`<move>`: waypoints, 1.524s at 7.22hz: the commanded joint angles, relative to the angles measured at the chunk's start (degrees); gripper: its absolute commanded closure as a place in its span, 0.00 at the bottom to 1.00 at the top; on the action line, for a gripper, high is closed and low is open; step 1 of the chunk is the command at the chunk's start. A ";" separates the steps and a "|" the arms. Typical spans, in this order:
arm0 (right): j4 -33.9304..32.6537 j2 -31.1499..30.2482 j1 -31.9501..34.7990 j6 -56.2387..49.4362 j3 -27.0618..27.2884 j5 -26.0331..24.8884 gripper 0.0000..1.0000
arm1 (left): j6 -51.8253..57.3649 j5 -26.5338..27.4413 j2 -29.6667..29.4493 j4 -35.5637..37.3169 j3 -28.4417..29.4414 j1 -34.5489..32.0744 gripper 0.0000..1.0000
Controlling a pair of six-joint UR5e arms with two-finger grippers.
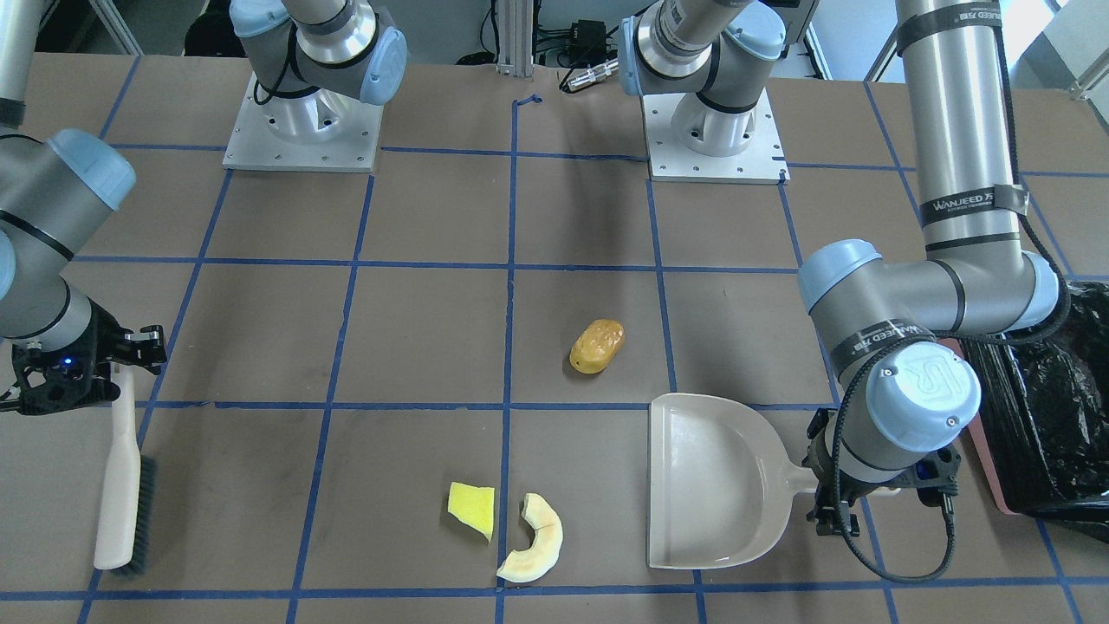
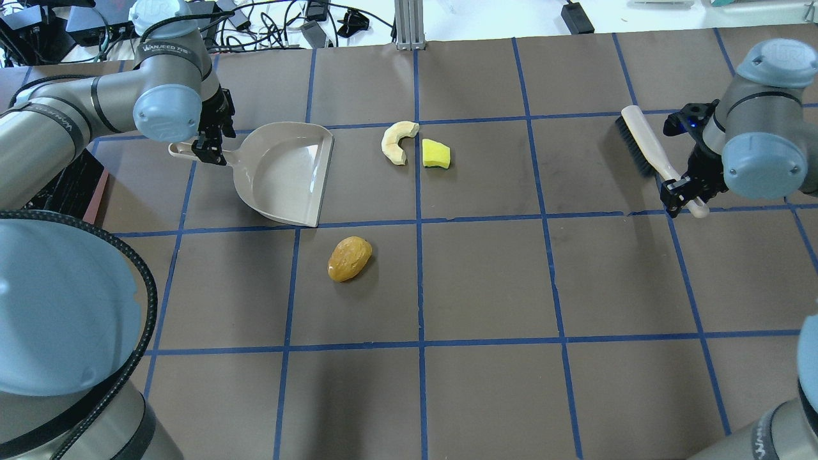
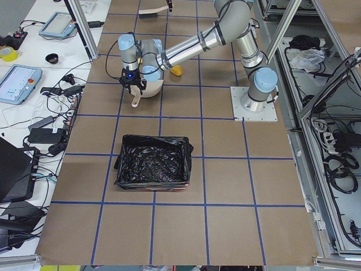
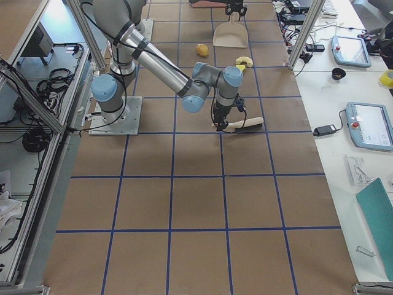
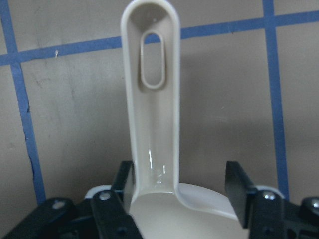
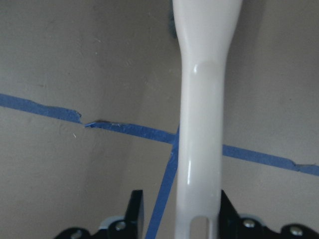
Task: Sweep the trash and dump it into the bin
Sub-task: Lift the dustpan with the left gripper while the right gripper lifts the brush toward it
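My right gripper will sweep in the amber lump as well as the yellow wedge and the cream crescent, even though the amber lump lies apart from them.
Three scraps of trash lie on the table: an amber lump, a yellow wedge and a cream crescent. The beige dustpan lies flat to their left, its mouth towards them. My left gripper is open astride the dustpan's handle, with a gap on one side. My right gripper is open astride the handle of the brush, which lies on the table. The pink bin with its black bag stands beyond the dustpan, on my left.
Blue tape lines grid the brown table. The two arm bases stand at the table's robot side. My left arm's elbow is clear of the bin, towards the arm's base. Cables and devices lie beyond the far edge.
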 commanded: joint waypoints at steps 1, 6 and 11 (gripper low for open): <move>-0.11 -0.26 0.00 0.06 -0.22 0.00 0.69 | 0.67 2.09 0.35 -0.06 -0.67 1.54 0.34; 0.68 -2.70 0.17 3.66 -0.05 1.31 0.89 | -0.20 1.59 0.44 0.20 -0.85 1.72 1.00; 6.82 -6.50 11.12 19.94 0.04 5.89 1.00 | -5.02 -1.49 1.59 -0.50 2.31 1.46 1.00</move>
